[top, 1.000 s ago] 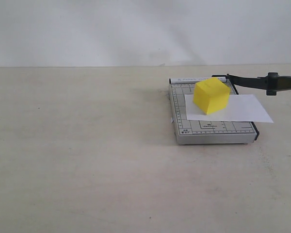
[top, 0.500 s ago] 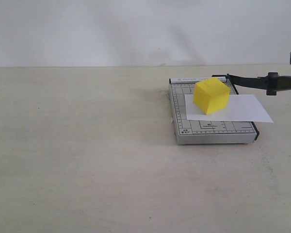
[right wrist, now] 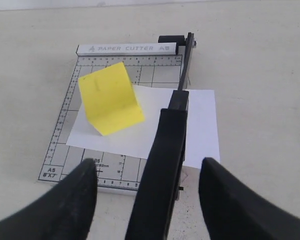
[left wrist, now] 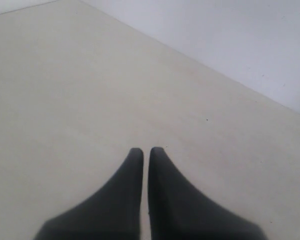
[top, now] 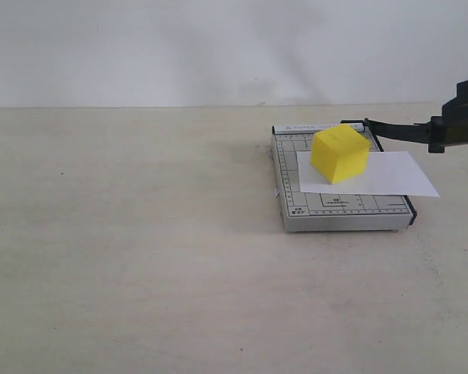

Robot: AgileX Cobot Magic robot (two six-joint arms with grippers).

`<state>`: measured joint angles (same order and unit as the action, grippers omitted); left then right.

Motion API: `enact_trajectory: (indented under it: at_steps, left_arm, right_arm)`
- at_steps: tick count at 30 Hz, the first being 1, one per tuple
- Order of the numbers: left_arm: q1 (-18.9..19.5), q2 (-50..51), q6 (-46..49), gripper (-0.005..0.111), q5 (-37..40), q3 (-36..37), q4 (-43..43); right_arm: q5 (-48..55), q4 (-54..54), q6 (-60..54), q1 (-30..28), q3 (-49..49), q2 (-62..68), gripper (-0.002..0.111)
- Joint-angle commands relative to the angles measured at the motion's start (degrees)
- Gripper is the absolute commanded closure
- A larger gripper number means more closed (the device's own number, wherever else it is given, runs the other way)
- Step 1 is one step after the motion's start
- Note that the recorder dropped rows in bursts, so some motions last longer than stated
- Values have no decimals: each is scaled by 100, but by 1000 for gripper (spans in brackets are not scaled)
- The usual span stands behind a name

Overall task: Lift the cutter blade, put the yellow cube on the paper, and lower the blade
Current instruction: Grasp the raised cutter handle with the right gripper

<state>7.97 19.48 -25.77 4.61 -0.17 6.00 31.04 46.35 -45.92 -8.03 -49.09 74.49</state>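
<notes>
My gripper will lower the raised blade. The white paper sticks out past the cutter base's edge (top: 395,175) under the blade, so its overhang (top: 415,178) will drop when the blade comes down.
The yellow cube (top: 339,154) (right wrist: 110,98) rests on the white paper (top: 374,175) (right wrist: 155,132), which lies across the grey gridded cutter base (top: 296,202) (right wrist: 65,150). The cutter blade (top: 405,131) (right wrist: 162,170) stands raised, its black lever sloping up to the right from the hinge. My right gripper (top: 466,117) (right wrist: 149,167) is open, its two fingers on either side of the blade's thick handle without touching it. My left gripper (left wrist: 145,152) is shut with nothing in it, over bare tabletop, and it does not show in the exterior view.
The beige tabletop (top: 140,234) spreads wide to the left of the cutter. A pale wall (top: 218,47) runs along the far edge.
The right gripper has come into the exterior view from the right edge and now sits at the blade's handle. Cube, paper and blade have not moved.
</notes>
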Motion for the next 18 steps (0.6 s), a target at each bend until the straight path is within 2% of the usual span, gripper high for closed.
enact_trajectory:
  at_steps: [1,9,18]
  left_arm:
    - [-53,2,-37,102,-69,17,-46]
    - [-53,2,-37,102,-69,17,-46]
    - [-53,2,-25,102,-69,17,-46]
  right_arm:
    - [-23,-83,52,6,-20,168,60]
    - [360,-129,52,6,-20,227,108]
    - [604,-218,58,6,112,351,108]
